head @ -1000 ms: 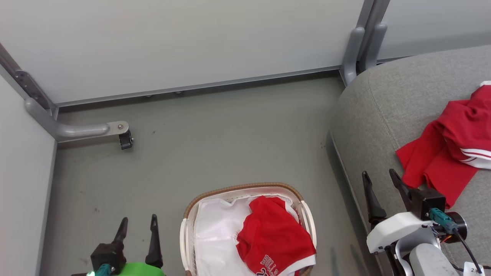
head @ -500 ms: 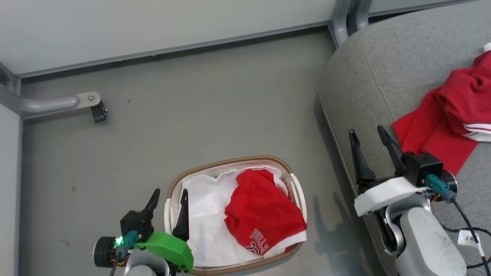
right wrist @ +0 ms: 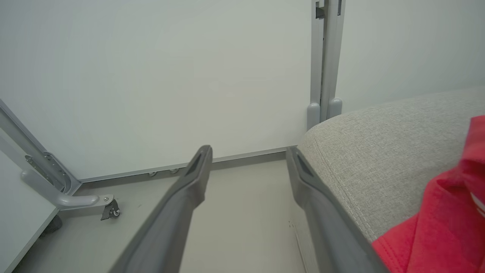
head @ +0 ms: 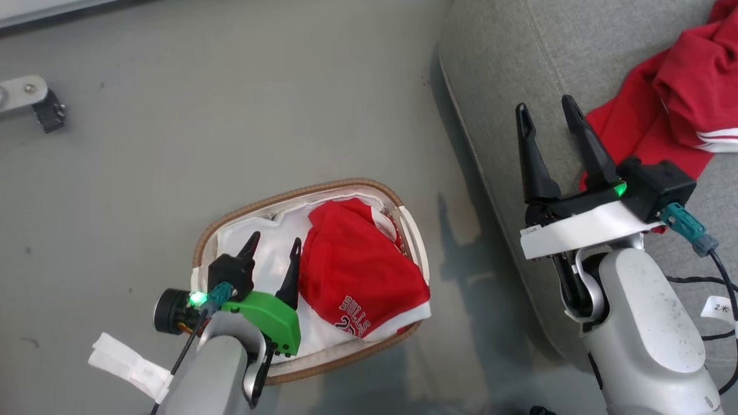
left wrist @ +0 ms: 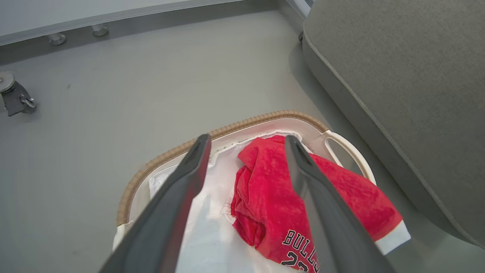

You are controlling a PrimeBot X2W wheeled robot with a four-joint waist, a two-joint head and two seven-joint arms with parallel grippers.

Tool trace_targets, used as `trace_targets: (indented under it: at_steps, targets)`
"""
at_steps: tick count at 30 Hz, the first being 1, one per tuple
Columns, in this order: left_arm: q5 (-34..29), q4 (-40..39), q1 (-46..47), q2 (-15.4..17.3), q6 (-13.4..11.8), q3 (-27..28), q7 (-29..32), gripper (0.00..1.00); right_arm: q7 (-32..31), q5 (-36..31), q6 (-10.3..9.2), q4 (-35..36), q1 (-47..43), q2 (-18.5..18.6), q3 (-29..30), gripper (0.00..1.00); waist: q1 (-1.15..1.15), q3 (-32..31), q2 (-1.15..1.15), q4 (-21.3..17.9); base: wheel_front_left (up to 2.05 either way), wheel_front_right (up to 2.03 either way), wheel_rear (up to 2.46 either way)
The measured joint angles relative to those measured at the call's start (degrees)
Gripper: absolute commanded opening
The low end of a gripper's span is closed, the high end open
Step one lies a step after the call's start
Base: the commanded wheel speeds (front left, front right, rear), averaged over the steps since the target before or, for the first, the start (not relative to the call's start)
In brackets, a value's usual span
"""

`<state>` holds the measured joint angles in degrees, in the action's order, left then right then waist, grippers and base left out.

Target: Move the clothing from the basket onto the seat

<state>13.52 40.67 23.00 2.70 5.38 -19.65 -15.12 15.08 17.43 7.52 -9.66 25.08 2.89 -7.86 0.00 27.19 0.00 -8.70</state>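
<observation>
White liner (head: 285, 227) can be seen next to the lettered garment (head: 363, 266), so the robot should expect only empty liner under the garment when it lifts the garment out.
The oval white basket (head: 204, 245) (left wrist: 166, 155) with a brown woven rim stands on the floor, its white liner showing. A red garment (head: 354, 271) (left wrist: 273, 197) lettered "BULLS" with white trim lies in its right half. My left gripper (head: 275, 242) (left wrist: 245, 138) hovers open over the basket's left half, beside that garment, holding nothing. A second red garment (head: 674, 92) (right wrist: 447, 212) with white striped trim lies on the grey seat (head: 507, 69) (left wrist: 398, 68) (right wrist: 375, 151) at the right. My right gripper (head: 545, 108) (right wrist: 248, 149) is open and empty above the seat's left edge, just left of that garment.
Grey floor (head: 230, 115) surrounds the basket. A caster foot of a grey partition frame (head: 40, 106) (left wrist: 13, 96) (right wrist: 110, 208) stands at the far left. White wall panels (right wrist: 170, 76) and a grey post (right wrist: 326, 57) rise behind the seat. Cables and a paper tag (head: 718, 308) hang by my right arm.
The head camera has tilted down, so everything has shifted up the view. My left gripper has come right from the basket's left rim to over the liner. My right gripper stays open by the seat.
</observation>
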Motion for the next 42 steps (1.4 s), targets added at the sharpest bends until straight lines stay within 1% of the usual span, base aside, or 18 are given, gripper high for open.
trace_targets:
  at_steps: [5,11,20,24,34,39,42]
  targets:
    - [-0.65,4.19,3.77,-0.04,0.24,-1.51,0.00,1.00,-0.01,1.11,0.00,2.37,1.85,0.01,-0.86,1.00,0.00,4.26,0.00,-2.17,0.00,0.00,0.00]
    - [-2.45,9.51,6.69,-0.03,0.59,-1.24,0.00,1.00,0.00,2.33,0.00,4.81,3.59,0.01,-2.20,1.00,0.00,8.53,0.00,-4.90,0.00,0.00,0.00]
    - [-4.36,17.23,12.94,0.23,0.66,-1.09,0.00,1.00,0.00,1.94,0.00,9.48,5.67,0.00,-3.54,1.00,0.01,15.27,0.00,-7.96,0.00,0.00,0.00]
    - [-4.81,19.81,15.91,0.23,0.56,-1.18,0.00,1.00,-0.01,1.93,0.00,11.03,6.52,0.00,-3.65,1.00,0.01,18.12,0.00,-8.62,0.00,0.00,0.00]
    - [-6.62,26.86,21.27,0.40,-1.87,-2.43,0.00,1.00,0.00,0.93,0.00,12.88,8.39,-0.02,-3.35,1.00,0.01,24.28,0.00,-9.05,0.00,0.00,0.00]
    - [-7.13,28.49,23.35,0.37,-1.76,-3.52,0.00,1.00,0.00,0.13,0.00,12.95,8.38,-0.02,-3.21,1.00,0.01,25.81,0.00,-8.37,0.01,0.01,0.01]
    - [-7.11,28.73,24.21,0.33,-0.85,-4.17,0.00,1.00,0.00,0.02,0.00,12.99,8.38,-0.02,-3.18,1.00,0.01,26.36,0.00,-7.86,0.02,0.02,0.02]
